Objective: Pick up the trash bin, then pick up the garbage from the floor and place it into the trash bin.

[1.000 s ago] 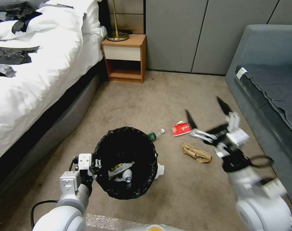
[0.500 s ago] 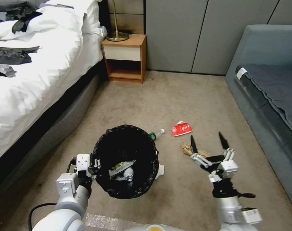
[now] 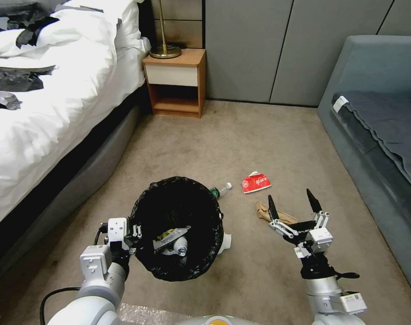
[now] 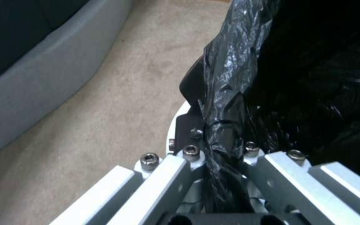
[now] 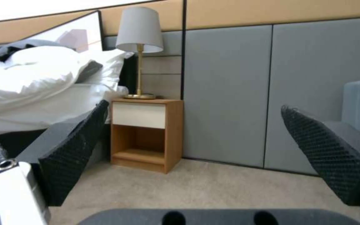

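I expect the brown paper bag point(image 3: 281, 216) to be empty and to squeeze thin when I lift it, because it lies low with a crumpled end point(image 3: 263, 211).
The trash bin point(image 3: 178, 271), white with a black bag liner, hangs above the carpet at lower centre with my left gripper point(image 3: 135, 231) shut on its rim; the left wrist view shows the liner point(image 4: 226, 93) pinched between the fingers. A bottle and a yellow wrapper lie inside. On the floor lie a clear bottle point(image 3: 220, 189), a red packet point(image 3: 256, 182), a brown paper bag point(image 3: 277, 215) and a white tissue point(image 3: 226, 240) beside the bin. My right gripper point(image 3: 291, 202) is open, fingers pointing up and forward, high above the floor and well clear of the paper bag, holding nothing.
A bed point(image 3: 43, 113) with white bedding runs along the left. A wooden nightstand point(image 3: 175, 81) with a lamp stands at the back wall. A grey sofa point(image 3: 377, 122) lines the right side. Open carpet lies between them.
My right arm has swung back and down from beside the red packet to a spot over the paper bag, staying open. The left gripper and bin have barely moved.
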You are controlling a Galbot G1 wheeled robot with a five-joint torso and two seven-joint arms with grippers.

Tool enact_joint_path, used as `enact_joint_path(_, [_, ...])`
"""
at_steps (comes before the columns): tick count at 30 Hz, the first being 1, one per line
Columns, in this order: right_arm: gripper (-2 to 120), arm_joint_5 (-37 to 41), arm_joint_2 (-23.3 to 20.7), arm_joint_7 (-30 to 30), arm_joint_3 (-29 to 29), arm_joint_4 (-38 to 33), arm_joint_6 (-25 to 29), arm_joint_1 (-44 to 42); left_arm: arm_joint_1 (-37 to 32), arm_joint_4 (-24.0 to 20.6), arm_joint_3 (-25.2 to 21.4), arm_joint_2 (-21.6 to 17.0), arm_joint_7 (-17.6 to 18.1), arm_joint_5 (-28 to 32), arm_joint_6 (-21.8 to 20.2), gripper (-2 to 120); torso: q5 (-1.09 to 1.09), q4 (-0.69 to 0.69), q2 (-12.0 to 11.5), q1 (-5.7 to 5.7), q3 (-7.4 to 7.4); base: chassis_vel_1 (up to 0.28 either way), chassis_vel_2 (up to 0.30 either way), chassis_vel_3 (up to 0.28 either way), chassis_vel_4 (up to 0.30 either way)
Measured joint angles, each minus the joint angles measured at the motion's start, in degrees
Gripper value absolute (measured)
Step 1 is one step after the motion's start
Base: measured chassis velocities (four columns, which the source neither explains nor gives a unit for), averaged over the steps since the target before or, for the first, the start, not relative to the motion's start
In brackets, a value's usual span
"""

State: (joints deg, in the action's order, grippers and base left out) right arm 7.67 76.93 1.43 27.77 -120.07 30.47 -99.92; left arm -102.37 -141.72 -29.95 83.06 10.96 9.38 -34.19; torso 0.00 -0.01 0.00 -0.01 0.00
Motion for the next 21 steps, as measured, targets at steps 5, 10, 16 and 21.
enact_joint_path(5, [100,0.01,-0.11,0.59,0.44,-0.19,0.06,0.47,0.18,0.12,0.0,-0.04,-0.06,-0.08,0.07,0,0.03,0.02,0.0,0.01,0.01,-0.168,0.191,0.18,-0.178])
enact_joint_path(10, [100,-0.47,-0.19,1.4,0.89,-0.22,0.38,1.04,0.43,0.18,-0.14,-0.23,-0.06,0.04,0.1,0,0.03,0.02,0.0,0.01,0.01,-0.165,0.181,0.183,-0.165])
enact_joint_path(16, [100,-0.58,-0.31,3.06,1.66,0.43,1.4,1.89,0.53,0.4,-0.12,-0.4,-0.1,0.17,0.1,0,0.0,0.0,0.0,0.01,0.01,-0.087,0.073,0.084,-0.078])
enact_joint_path(21, [100,-0.66,-0.72,3.28,2.36,1.01,1.47,2.8,0.61,0.44,-0.08,-0.44,-0.11,0.19,0.1,0,0.0,0.0,0.0,0.0,0.0,0.0,0.0,0.0,0.0])
